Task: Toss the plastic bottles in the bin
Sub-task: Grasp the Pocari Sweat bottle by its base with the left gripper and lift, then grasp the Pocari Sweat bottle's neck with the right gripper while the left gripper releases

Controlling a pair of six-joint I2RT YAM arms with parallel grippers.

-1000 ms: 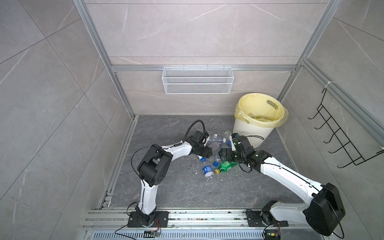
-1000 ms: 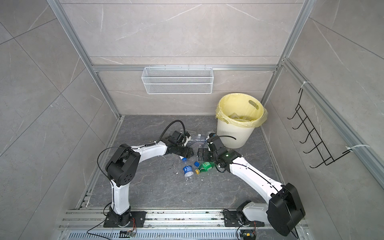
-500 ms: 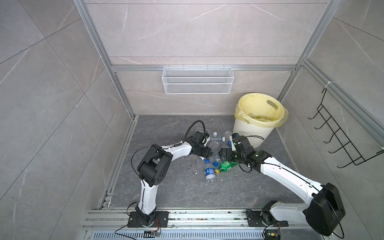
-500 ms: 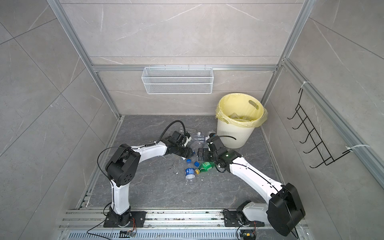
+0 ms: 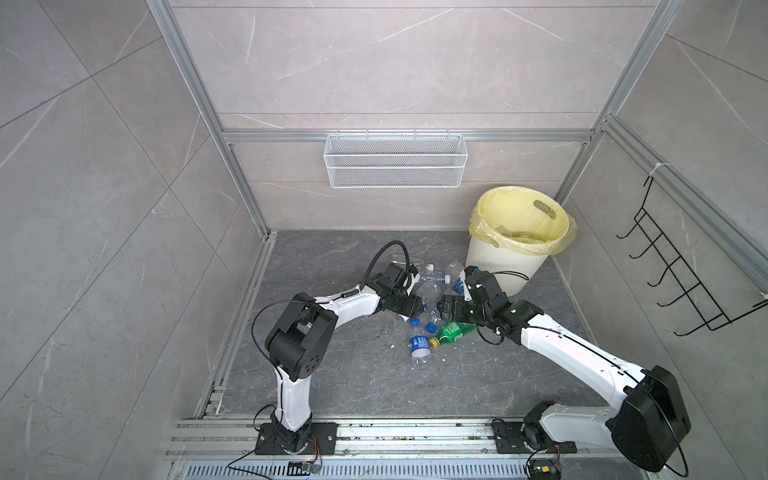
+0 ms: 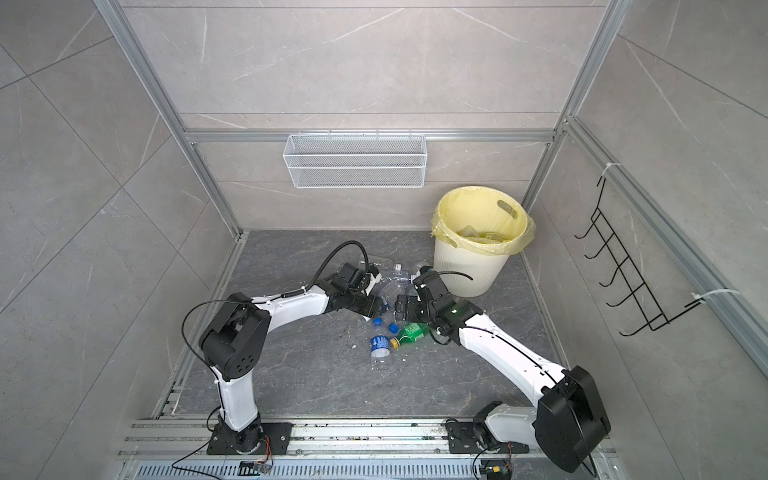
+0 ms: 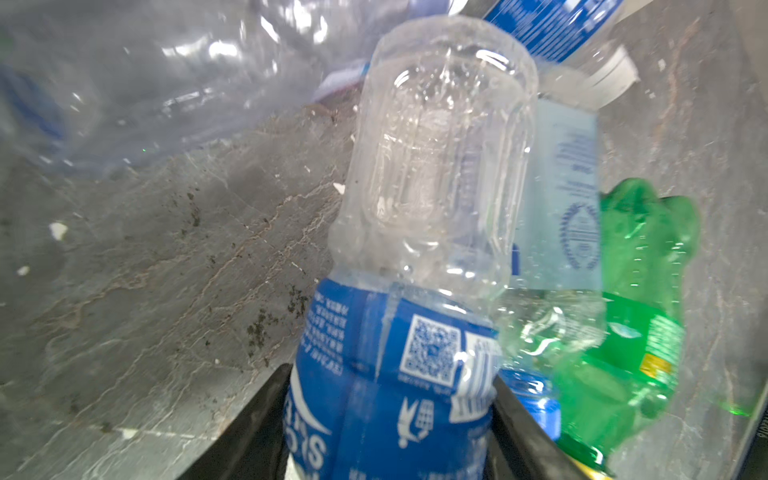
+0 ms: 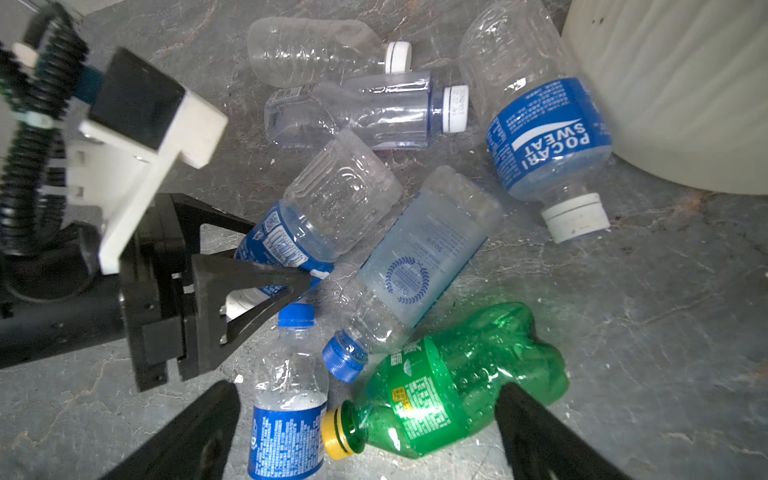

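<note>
The blue-labelled clear bottle will come down on other bottles when I drop it into the yellow bag, because a darker patch shows inside the bag.
Several plastic bottles lie in a cluster on the grey floor beside the bin, a cream ribbed bucket with a yellow bag. My left gripper has both fingers pressed on a clear bottle with a blue label. The right gripper hangs open over a green bottle with a yellow cap and a small blue-capped bottle. A Pocari Sweat bottle rests against the bin wall.
A pale-blue-labelled bottle and two clear white-capped bottles lie between the grippers and the bin. A white wire basket hangs on the back wall, a black hook rack on the right wall.
The left gripper's fingers have closed in onto the blue-labelled bottle. The small blue-capped bottle has shifted slightly toward the front. The right arm has stayed in place.
</note>
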